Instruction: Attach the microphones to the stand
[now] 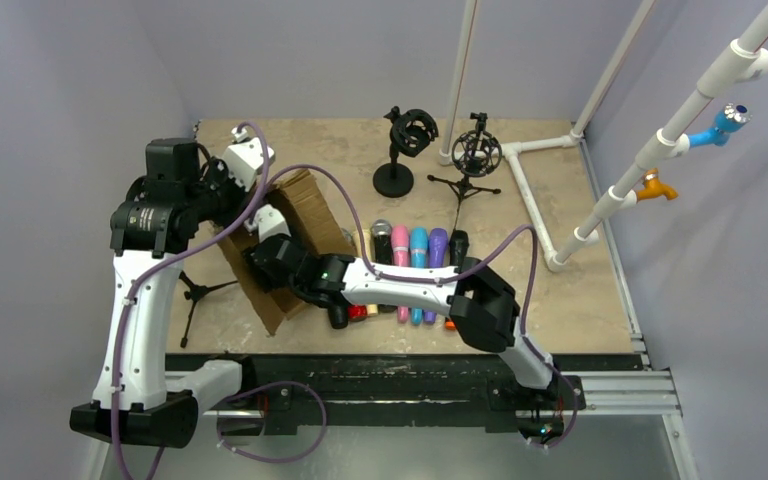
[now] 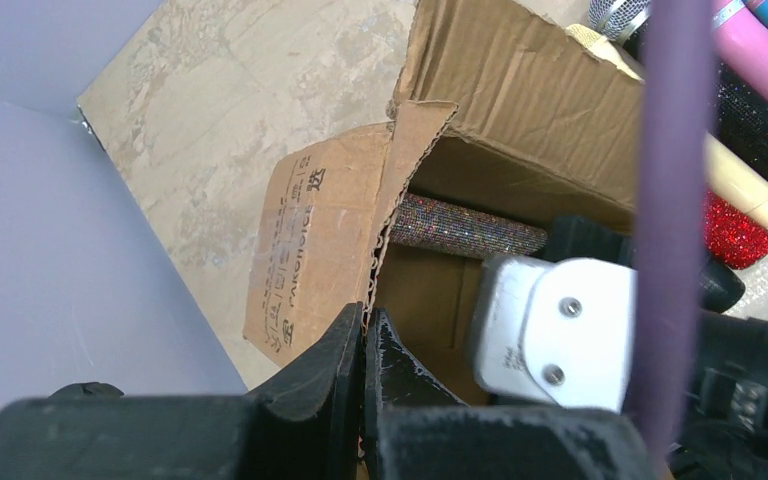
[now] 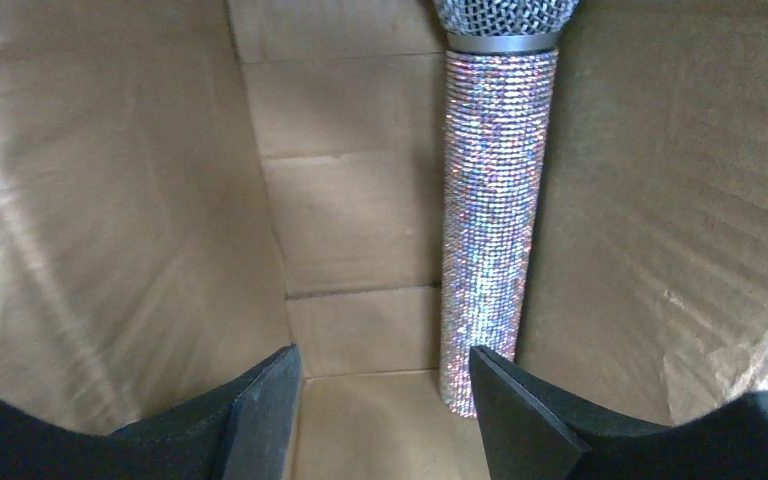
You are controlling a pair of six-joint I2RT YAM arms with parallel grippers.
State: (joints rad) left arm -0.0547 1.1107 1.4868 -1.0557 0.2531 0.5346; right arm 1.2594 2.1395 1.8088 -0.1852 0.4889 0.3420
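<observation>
I should continue, because my right gripper's fingers are open across the glittery silver microphone's narrow width (image 3: 498,180). I should move toward its handle (image 3: 487,285) until the fingers are on both sides of it, then close them.
A glittery silver microphone (image 3: 490,210) lies inside the brown cardboard box (image 1: 300,215), mesh head away from me; the left wrist view shows its body (image 2: 465,228) too. My right gripper (image 3: 385,385) is open inside the box, its right finger beside the microphone's tail end, nothing between the jaws. My left gripper (image 2: 364,330) is shut on the edge of the box's flap (image 2: 330,230). More microphones (image 1: 419,252) lie in a row on the table, among them pink (image 2: 760,60), cream (image 2: 740,180) and glittery red (image 2: 735,230). A round-base stand (image 1: 397,150) and a tripod stand (image 1: 475,155) are at the back.
Another small tripod (image 1: 195,292) lies at the left, beside the left arm. A white pipe frame (image 1: 535,195) runs along the back right of the table. A purple cable (image 2: 670,200) crosses the left wrist view. Grey walls close in on both sides.
</observation>
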